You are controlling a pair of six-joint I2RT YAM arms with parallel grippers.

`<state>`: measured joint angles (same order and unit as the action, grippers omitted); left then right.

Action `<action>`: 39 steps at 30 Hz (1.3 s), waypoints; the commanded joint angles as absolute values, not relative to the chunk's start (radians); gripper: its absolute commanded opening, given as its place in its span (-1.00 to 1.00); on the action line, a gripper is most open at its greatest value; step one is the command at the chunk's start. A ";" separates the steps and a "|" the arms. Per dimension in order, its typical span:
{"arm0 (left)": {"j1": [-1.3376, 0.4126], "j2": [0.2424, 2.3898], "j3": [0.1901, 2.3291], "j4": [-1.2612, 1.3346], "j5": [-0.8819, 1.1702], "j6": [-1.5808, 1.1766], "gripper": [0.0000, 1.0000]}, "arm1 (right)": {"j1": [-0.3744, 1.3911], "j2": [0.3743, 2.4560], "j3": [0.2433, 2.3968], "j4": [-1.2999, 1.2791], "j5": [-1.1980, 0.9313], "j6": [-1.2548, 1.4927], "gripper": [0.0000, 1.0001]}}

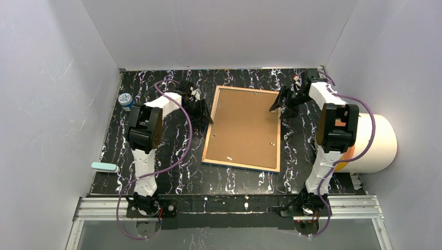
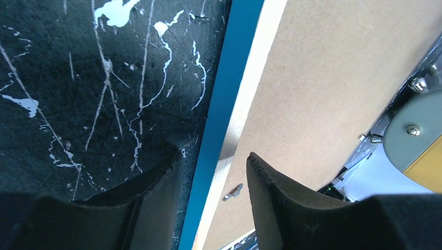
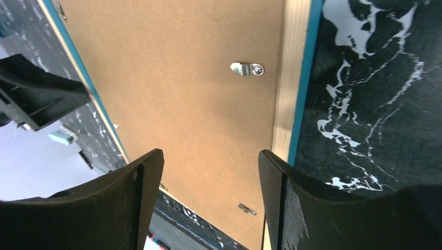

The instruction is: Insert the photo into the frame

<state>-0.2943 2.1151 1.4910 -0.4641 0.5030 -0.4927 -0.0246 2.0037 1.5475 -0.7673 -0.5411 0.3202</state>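
Note:
The frame [image 1: 242, 128] sits off the middle of the table toward the robot's right gripper, so the robot should slide the frame to the middle before the right gripper reaches the near clip [image 1: 272, 144].
The frame [image 1: 243, 128] lies face down in the middle of the black marbled table, its brown backing board [image 1: 245, 125] on top. The photo is hidden. My left gripper [image 1: 202, 112] stands open at the frame's left edge. In the left wrist view its fingers straddle the blue and pale wood rim [image 2: 229, 78] with gaps on both sides, left gripper [image 2: 211, 161]. My right gripper [image 1: 278, 106] hangs open over the far right corner. In the right wrist view the right gripper [image 3: 211, 156] is above the board [image 3: 177, 78], beside the rim [image 3: 294, 78] and a metal clip [image 3: 247, 69].
A small blue-and-white round thing [image 1: 125, 99] sits at the far left of the table. A pale teal block [image 1: 104, 166] lies at the near left edge. A large white roll [image 1: 378, 143] lies beyond the table's right side. Grey walls close in on three sides.

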 commanded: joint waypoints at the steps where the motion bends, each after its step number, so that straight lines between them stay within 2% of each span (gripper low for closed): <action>1: -0.304 2.128 1.486 -0.535 0.415 -0.451 0.00 | -0.016 1.972 1.601 -0.811 -0.404 0.310 0.50; 6: -0.305 2.130 1.492 -0.542 0.411 -0.437 0.12 | -0.006 1.946 1.557 -0.799 -0.311 0.310 0.52; 12: -0.305 2.134 1.486 -0.550 0.417 -0.433 0.13 | -0.001 1.948 1.469 -0.758 -0.363 0.319 0.48; 19: -0.303 2.121 1.467 -0.553 0.412 -0.422 0.00 | 0.061 1.965 1.415 -0.692 -0.523 0.320 0.37; 29: -0.257 1.967 1.363 -0.596 0.196 -0.436 -0.13 | 0.217 1.969 1.393 -0.555 -0.613 0.410 0.34; 31: -0.241 1.916 1.308 -0.597 0.182 -0.439 -0.11 | 0.240 1.964 1.396 -0.544 -0.569 0.436 0.35; 35: -0.213 1.851 1.258 -0.611 0.181 -0.418 0.07 | 0.245 1.922 1.441 -0.647 -0.191 0.550 0.44; 39: -0.163 1.830 1.265 -0.621 0.204 -0.407 0.28 | 0.245 1.844 1.443 -0.596 -0.162 0.546 0.46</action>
<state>-0.2047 1.8866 1.2678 -0.5751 0.2161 -0.4305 0.2638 1.9671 1.3998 -0.6220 -0.2825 0.4969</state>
